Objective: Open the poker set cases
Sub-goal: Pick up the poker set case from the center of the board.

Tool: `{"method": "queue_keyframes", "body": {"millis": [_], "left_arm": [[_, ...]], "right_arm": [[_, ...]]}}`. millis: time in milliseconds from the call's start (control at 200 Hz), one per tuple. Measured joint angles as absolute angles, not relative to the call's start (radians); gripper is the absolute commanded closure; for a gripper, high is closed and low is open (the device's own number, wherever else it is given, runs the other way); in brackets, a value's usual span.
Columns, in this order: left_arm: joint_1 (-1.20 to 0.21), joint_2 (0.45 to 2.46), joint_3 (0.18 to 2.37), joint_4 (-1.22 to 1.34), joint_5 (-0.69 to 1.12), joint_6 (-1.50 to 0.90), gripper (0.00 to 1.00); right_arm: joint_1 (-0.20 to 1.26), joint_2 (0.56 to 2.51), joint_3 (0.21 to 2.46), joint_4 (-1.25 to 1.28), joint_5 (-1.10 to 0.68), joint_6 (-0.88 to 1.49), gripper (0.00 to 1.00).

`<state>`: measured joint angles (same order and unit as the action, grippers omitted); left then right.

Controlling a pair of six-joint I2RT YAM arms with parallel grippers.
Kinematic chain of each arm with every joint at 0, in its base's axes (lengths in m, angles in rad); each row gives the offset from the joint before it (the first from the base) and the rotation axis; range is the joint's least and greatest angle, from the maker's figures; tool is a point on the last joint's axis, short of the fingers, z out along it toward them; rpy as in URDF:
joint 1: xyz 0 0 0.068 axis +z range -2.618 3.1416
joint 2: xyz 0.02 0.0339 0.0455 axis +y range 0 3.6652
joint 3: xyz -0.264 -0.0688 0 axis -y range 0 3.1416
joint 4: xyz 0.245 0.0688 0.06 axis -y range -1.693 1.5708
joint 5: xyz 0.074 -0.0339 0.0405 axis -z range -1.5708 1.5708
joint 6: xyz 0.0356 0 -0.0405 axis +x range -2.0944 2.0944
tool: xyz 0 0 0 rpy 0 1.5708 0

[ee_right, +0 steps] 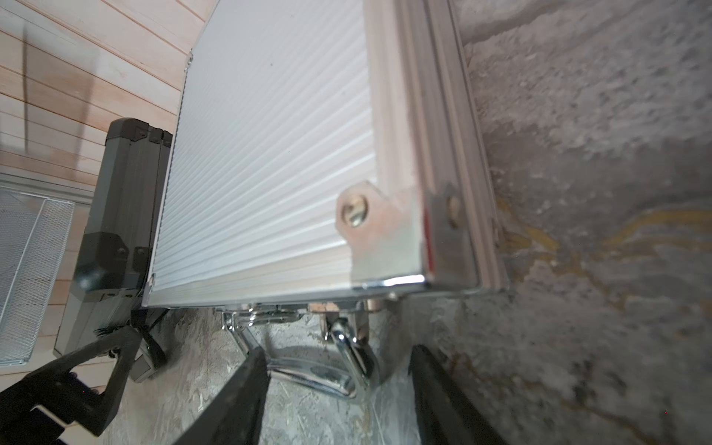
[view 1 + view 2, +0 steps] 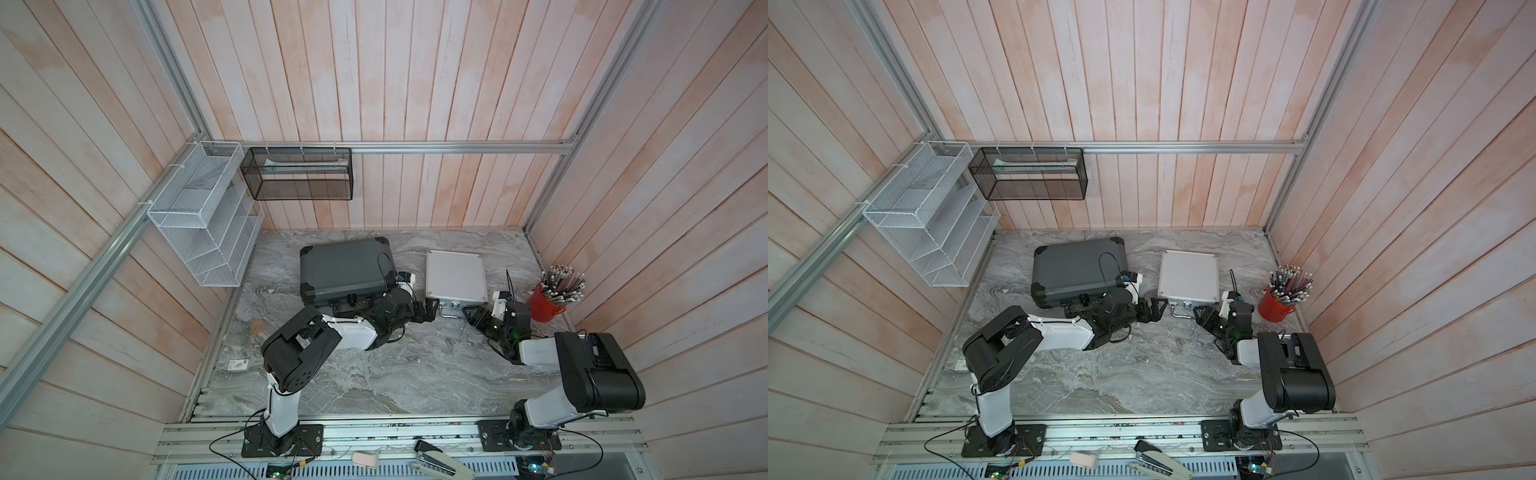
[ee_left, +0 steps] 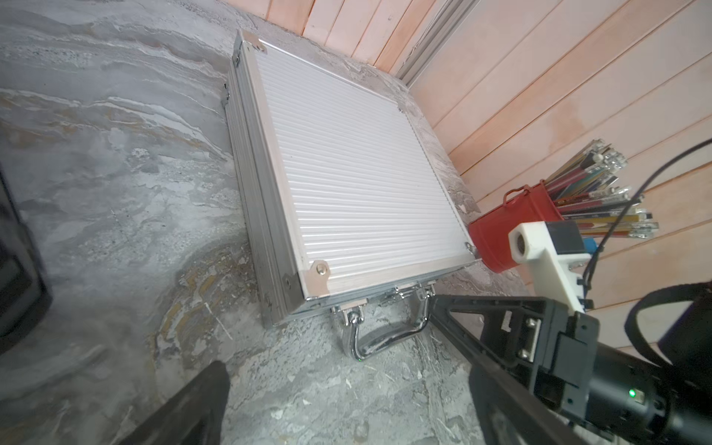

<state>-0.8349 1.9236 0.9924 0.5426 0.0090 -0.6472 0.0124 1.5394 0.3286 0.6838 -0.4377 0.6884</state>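
Observation:
My left gripper is beside the handle's end (image 3: 350,332), which stands free, so my left gripper should take hold of that end before both grippers raise the front of the silver case.
Two poker set cases lie flat with lids down on the marble table. The larger dark grey case (image 2: 347,270) (image 2: 1077,268) (image 1: 123,200) is at the back left. The silver ribbed case (image 2: 456,274) (image 2: 1188,274) (image 3: 358,185) (image 1: 269,154) is to its right, its chrome handle (image 3: 385,335) (image 1: 327,370) facing the front. My left gripper (image 2: 428,311) (image 2: 1152,311) (image 3: 348,379) is wide open at the handle's left, holding nothing. My right gripper (image 2: 473,313) (image 2: 1202,312) (image 1: 337,358) is low at the handle's right end, open, fingers either side of that end.
A red cup of pencils (image 2: 544,305) (image 3: 508,231) stands close to the right arm by the right wall. On the walls hang a white wire rack (image 2: 203,216) and a black mesh basket (image 2: 297,174). A stapler (image 2: 440,457) lies on the front rail.

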Motion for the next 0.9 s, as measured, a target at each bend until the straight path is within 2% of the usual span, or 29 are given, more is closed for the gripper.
{"method": "queue_keyframes", "body": {"millis": [600, 900], "left_arm": [[-0.836, 1.941, 0.979, 0.626, 0.091, -0.755, 0.02], [-0.836, 1.979, 0.953, 0.671, 0.146, -0.867, 0.08]], "right_arm": [[0.018, 1.597, 0.316, 0.803, -0.518, 0.791, 0.65], [0.018, 1.620, 0.307, 0.829, -0.522, 0.831, 0.75]]}}
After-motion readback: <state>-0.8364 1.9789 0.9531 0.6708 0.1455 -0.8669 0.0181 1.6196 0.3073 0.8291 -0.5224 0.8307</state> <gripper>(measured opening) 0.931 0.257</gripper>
